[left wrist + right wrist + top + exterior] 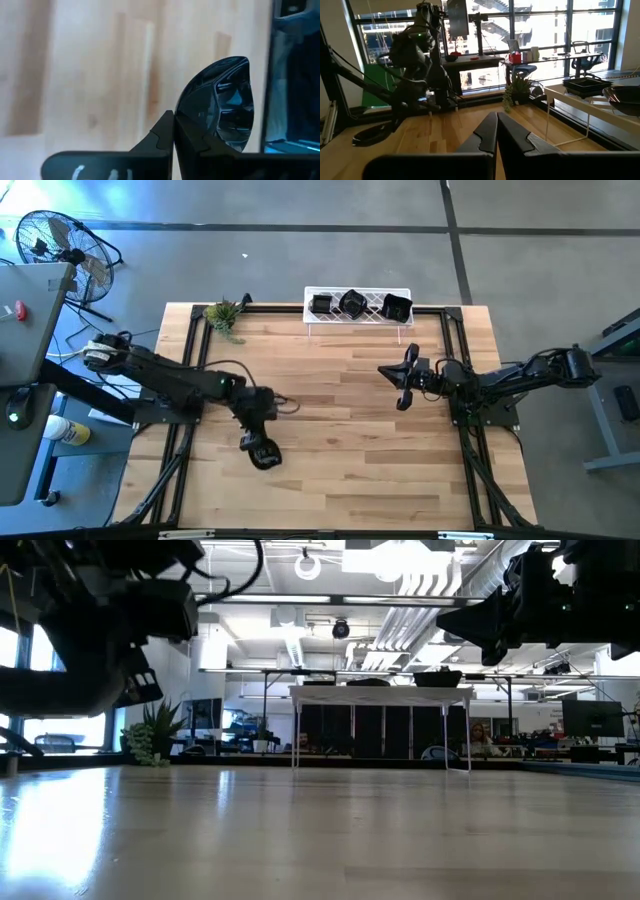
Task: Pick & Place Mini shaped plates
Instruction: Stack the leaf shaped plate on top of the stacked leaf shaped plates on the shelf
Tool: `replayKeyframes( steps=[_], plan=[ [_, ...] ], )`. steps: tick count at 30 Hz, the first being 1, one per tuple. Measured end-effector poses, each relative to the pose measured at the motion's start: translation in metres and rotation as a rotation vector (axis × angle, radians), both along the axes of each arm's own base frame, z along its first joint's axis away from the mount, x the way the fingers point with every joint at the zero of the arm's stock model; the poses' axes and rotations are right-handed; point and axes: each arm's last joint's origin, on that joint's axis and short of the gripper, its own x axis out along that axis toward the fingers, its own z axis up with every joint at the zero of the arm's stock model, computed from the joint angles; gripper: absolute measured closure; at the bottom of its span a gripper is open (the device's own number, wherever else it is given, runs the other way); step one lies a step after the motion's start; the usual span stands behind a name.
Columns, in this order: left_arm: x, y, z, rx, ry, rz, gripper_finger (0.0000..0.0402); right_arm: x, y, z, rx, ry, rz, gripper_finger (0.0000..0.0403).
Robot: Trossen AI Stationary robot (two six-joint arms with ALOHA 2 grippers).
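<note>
The spot [342, 386] between the grippers is open, so my left gripper should continue to carry the black mini plate [265, 456] by its rim until the plate rests on the wood.
My left gripper [262, 452] is over the table's near-left middle, pointing down, shut on a glossy black leaf-like mini plate [220, 102]. It shows dark at the upper left of the low view [70, 670], above the tabletop. My right gripper [404, 383] hangs shut and empty over the table's right middle; its fingers [496, 125] are together. Three more black mini plates [352, 303] sit on a white wire rack [358, 317] at the table's far edge. My left gripper pinches the plate's rim [181, 131] between its two fingers, coming from above and pointing down. The plate stands on edge past the fingertips, its hollow face [232, 105] turned to one side. It is clear of the wooden tabletop.
A small green plant [224, 315] stands at the table's far-left corner. A black frame [190, 360] runs along the table's sides. Bare wood lies between the two grippers [330, 410]. The rack also shows in the right wrist view [580, 100], and in the low view [380, 692].
</note>
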Motion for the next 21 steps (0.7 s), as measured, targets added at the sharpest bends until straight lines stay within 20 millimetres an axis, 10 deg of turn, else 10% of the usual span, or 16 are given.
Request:
replayKeyframes(
  steps=[21],
  plan=[
    [0.076,0.076,-0.005,-0.175,-0.478,1.179,0.0401,0.000,-0.001,0.001,-0.011,-0.009,-0.028,0.0398]
  ],
)
